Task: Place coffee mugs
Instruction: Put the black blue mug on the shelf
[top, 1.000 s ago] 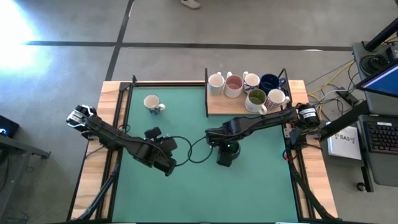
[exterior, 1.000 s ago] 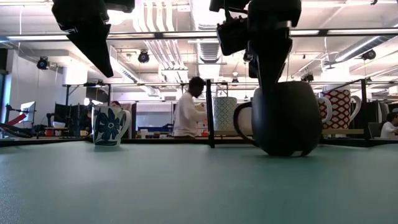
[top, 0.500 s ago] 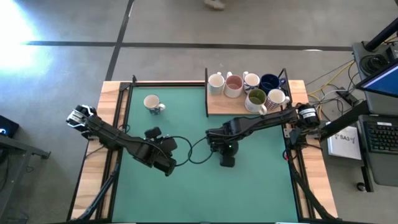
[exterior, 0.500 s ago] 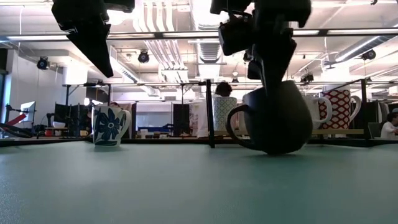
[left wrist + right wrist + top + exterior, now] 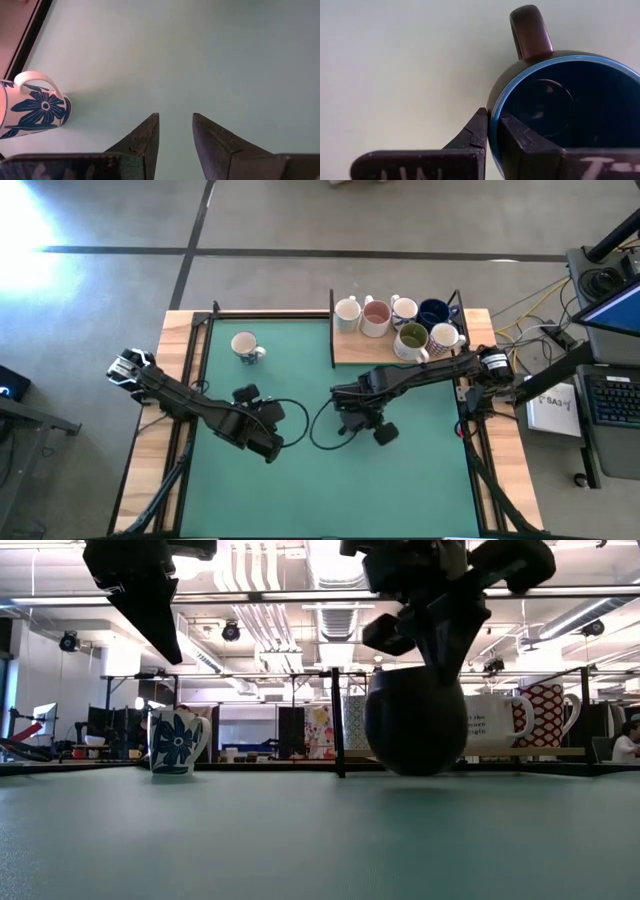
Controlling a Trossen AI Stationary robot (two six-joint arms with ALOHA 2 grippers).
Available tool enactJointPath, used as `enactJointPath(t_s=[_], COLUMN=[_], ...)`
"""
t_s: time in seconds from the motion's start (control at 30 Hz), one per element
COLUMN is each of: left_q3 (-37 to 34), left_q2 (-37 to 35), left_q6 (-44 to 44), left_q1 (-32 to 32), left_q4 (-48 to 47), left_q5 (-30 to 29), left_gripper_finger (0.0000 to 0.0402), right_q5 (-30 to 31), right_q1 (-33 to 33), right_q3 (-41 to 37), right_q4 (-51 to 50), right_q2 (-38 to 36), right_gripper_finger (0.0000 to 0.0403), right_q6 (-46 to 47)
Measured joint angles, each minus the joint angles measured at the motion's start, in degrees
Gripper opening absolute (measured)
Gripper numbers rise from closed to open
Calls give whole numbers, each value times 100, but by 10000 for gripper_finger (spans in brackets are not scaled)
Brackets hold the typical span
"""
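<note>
My right gripper has the dark mug's handle pointing away, so I should put the mug down, grip the mug's rim by the handle and rotate the mug.
A dark mug with a blue inside hangs tilted from my right gripper, which is shut on it over the middle of the green mat. In the high view the mug lies hidden beneath the gripper. The low view shows its round belly under the fingers. A white mug with a blue flower stands on its base at the mat's far left. Several more mugs stand on a wooden tray. My left gripper is open above the mat. My right gripper pinches the dark mug's rim on the side next to the handle. One finger is inside the cup and one finger outside. The fingers come from above, slanting. The mug is tilted, its bottom just above the mat.
The wooden tray with a dark post frame fills the table's far right. Open mat lies left of and nearer than the held mug. A cable loop hangs between the arms. People and desks show in the room behind.
My right gripper has turned at the wrist and risen a little. The dark mug has swung toward the table's left, left the mat and tipped. Its handle, seen at the mug's left in the low view before, has turned out of sight.
</note>
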Motion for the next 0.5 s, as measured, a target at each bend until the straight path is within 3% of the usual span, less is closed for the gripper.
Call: enactJointPath(t_s=[0.23,0.5], left_q3=[0,0], left_q2=[0,0], left_q6=[-2,-2], left_q1=[0,0], left_q4=[2,4], left_q5=[0,1], left_gripper_finger=[101,101], right_q5=[422,470], right_q1=[0,-2], right_q3=[-14,-24], right_q4=[136,141], right_q2=[4,4], right_gripper_finger=[31,103], right_q6=[-1255,-514])
